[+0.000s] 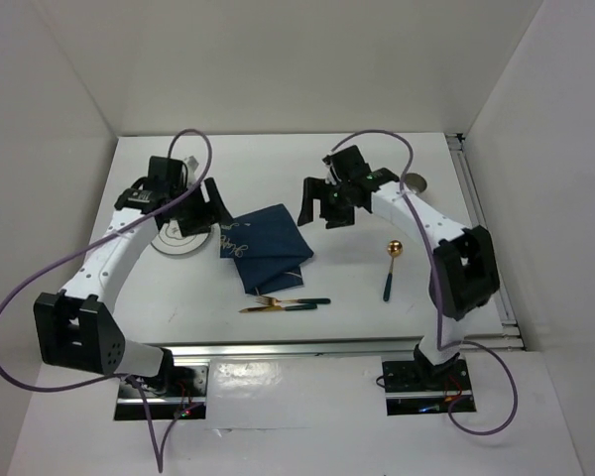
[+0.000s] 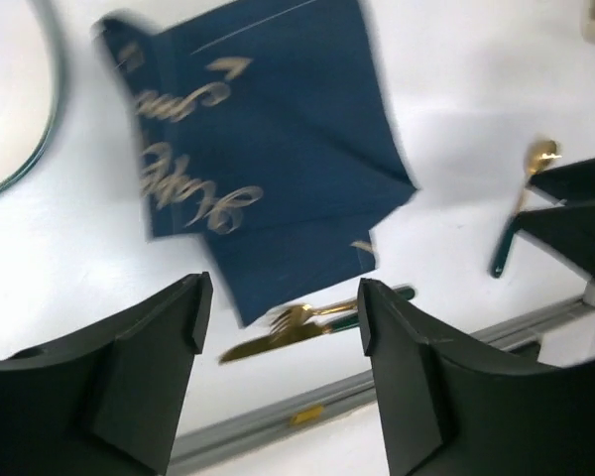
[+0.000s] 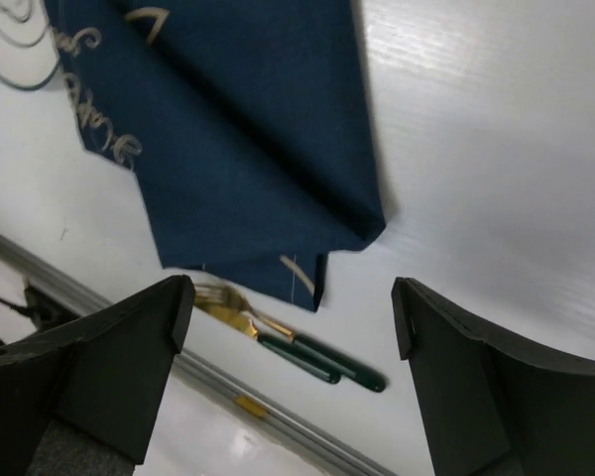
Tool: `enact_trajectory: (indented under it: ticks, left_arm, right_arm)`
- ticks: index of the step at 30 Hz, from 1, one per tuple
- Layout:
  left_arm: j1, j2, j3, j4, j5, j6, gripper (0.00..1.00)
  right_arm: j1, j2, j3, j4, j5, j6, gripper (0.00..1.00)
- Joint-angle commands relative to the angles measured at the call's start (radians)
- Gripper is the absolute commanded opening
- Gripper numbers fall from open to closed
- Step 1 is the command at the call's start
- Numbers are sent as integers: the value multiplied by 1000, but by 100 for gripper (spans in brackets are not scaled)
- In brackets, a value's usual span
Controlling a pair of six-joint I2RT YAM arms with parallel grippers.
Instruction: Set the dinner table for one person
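My right gripper should lift the placemat and my left gripper should take its free side to open it, because the placemat is folded crooked over its front corner (image 1: 276, 276).
The white dinner table (image 1: 357, 288) holds a crumpled navy placemat (image 1: 268, 248) with pale lettering at its middle. A white plate (image 1: 177, 239) lies left of it. A gold fork and knife (image 1: 283, 303) with green handles lie in front of the placemat. A gold spoon (image 1: 391, 266) with a green handle lies to the right. My left gripper (image 1: 215, 210) hovers open and empty above the placemat's left edge (image 2: 268, 149). My right gripper (image 1: 320, 206) hovers open and empty above its right corner (image 3: 228, 139). Both wrist views show the fork and knife (image 2: 297, 322) (image 3: 278, 332).
A small round grey object (image 1: 414, 181) sits at the back right near the side rail. A silver metal rail (image 1: 327, 347) runs along the near edge and shows in both wrist views (image 2: 377, 392) (image 3: 278, 421). White walls enclose the table on three sides.
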Motion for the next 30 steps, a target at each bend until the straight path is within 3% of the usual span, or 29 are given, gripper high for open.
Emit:
enact_trajectory:
  ticks: [1, 3, 5, 11, 16, 22, 26, 28, 29, 30]
  left_arm:
    - [52, -28, -121, -67, -22, -87, 84]
    - [107, -28, -178, -23, 9, -104, 91]
    - [149, -28, -253, 78, 96, -104, 91]
    - [210, 73, -347, 274, 352, -93, 93]
    - [190, 157, -347, 342, 343, -93, 89]
    - [180, 206, -357, 389, 302, -105, 84]
    - [180, 240, -357, 428, 334, -115, 67]
    - [180, 249, -345, 428, 345, -115, 48]
    - [180, 249, -344, 417, 345, -115, 42]
    - [180, 249, -332, 408, 345, -103, 27]
  right_arm:
    - [-7, 128, 174, 4, 17, -57, 93]
    - [2, 257, 261, -19, 18, -86, 89]
    - [11, 340, 392, -60, 18, -118, 89]
    - [11, 558, 551, -62, -53, -157, 89]
    - [1, 670, 640, -25, -157, -157, 89]
    - [10, 713, 608, -1, -208, -177, 86]
    - [19, 736, 585, 15, -265, -189, 79]
    - [19, 736, 572, 29, -275, -189, 72]
    - [19, 736, 572, 38, -275, -189, 61]
    - [19, 727, 572, 38, -275, -178, 53]
